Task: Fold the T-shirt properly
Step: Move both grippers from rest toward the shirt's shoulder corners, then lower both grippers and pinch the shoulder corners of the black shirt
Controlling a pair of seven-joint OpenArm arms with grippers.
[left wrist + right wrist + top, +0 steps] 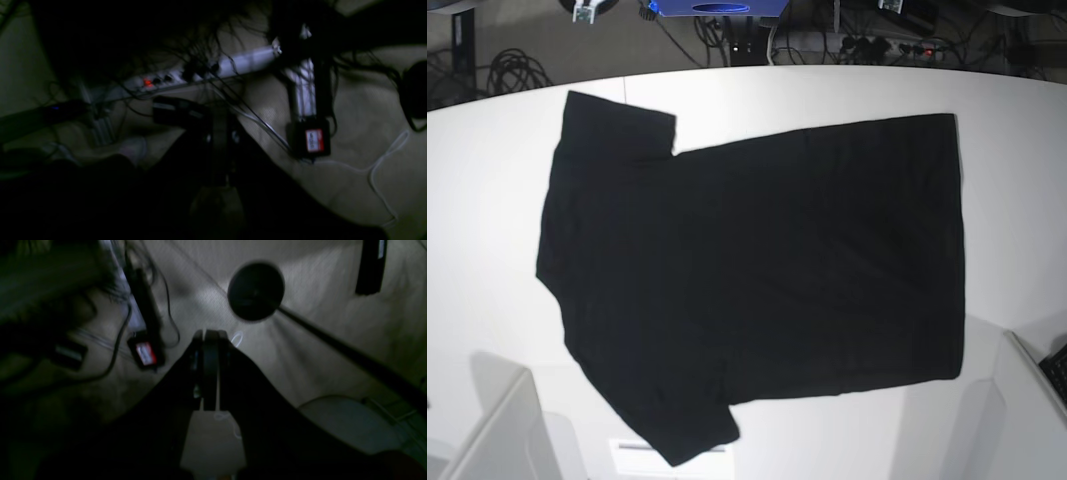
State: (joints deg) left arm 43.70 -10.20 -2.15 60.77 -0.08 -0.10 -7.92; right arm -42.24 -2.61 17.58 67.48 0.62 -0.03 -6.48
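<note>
My right gripper keeps heading toward that corner until its fingers close there, as the T-shirt's sleeve corner lies flat and open by the edge of the table.
The black T-shirt lies spread flat on the white table with its plain side up. Its sleeves are at the left and its hem at the right. No print shows. Only the tips of both grippers are in the base view, at the top edge. In the left wrist view, my left gripper is a dark shape with its jaws together, over the floor. In the right wrist view, my right gripper has its jaws pressed together and is empty, also over the floor. The shirt is in neither wrist view.
A white power strip, a black box with a red label and several cables lie on the floor. A round black stand base stands there too. White boxy panels sit at the table's near corners.
</note>
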